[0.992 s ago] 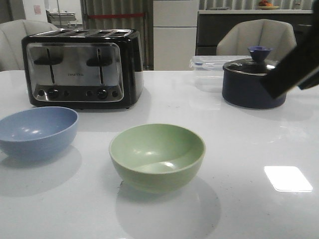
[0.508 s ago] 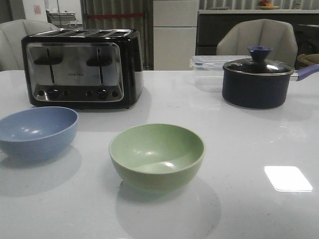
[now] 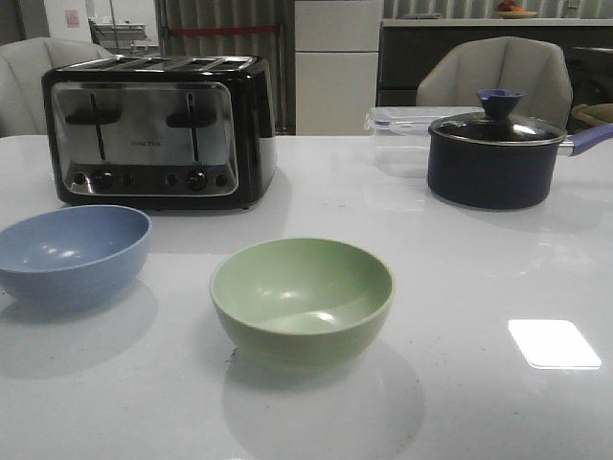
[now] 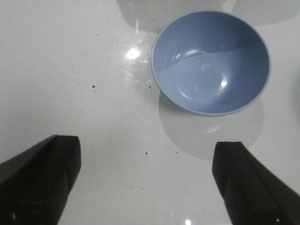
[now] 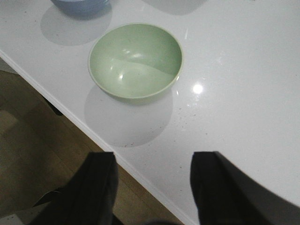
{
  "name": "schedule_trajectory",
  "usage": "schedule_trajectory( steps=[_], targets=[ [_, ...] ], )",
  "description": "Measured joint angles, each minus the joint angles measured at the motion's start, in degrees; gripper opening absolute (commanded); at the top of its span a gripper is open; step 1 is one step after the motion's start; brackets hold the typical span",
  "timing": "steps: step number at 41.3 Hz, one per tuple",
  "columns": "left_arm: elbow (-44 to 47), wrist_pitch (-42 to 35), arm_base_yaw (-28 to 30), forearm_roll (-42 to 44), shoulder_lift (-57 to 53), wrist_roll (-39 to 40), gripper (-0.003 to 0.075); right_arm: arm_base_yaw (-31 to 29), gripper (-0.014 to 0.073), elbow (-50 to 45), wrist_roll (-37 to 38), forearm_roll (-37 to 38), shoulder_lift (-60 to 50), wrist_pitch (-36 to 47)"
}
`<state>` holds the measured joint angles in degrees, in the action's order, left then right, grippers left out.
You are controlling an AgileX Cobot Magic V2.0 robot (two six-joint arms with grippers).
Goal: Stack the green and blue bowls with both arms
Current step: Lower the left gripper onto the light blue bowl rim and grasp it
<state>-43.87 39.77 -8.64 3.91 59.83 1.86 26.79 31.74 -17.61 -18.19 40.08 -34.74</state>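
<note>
I expect the blue bowl's rim to stay higher when I lower the blue bowl [image 3: 75, 257] into the green bowl, because their sloping sides [image 3: 302, 340] and widths look alike.
The pale green bowl [image 3: 302, 299] stands upright in the middle of the white table, near the front. The dusty blue bowl [image 3: 73, 253] stands upright to its left, apart from it. Neither arm shows in the front view. In the left wrist view my left gripper [image 4: 145, 176] is open and empty above bare table, with the blue bowl [image 4: 211, 61] ahead of it. In the right wrist view my right gripper [image 5: 152, 180] is open and empty over the table's front edge, with the green bowl [image 5: 135, 62] ahead of it and a bit of the blue bowl [image 5: 79, 5] beyond.
A black and steel toaster [image 3: 158, 129] stands behind the blue bowl. A dark navy pot with a glass lid [image 3: 493, 153] stands at the back right, a clear lidded box [image 3: 402, 120] behind it. The table edge [image 5: 93, 133] drops to a wooden floor.
One second ago the right arm showed as a dark shape at the right edge of the front view; it has moved out of that view. The bowls have not moved.
</note>
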Motion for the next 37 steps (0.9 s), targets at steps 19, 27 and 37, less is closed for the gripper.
schedule_trajectory(
  steps=[19,27,37],
  targets=[
    [-15.33,-0.94,-0.23,-0.79,29.16,0.00,0.0623,0.00,0.0466,0.00,0.00,0.00,0.00,0.00],
    [-19.66,-1.36,-0.23,-0.79,38.51,0.00,0.0613,0.00,0.0466,0.00,0.00,0.00,0.00,0.00],
    [-21.45,-2.60,-0.23,-0.79,43.14,0.00,0.0386,0.00,0.0466,0.00,0.00,0.00,0.00,0.00]
  ],
)
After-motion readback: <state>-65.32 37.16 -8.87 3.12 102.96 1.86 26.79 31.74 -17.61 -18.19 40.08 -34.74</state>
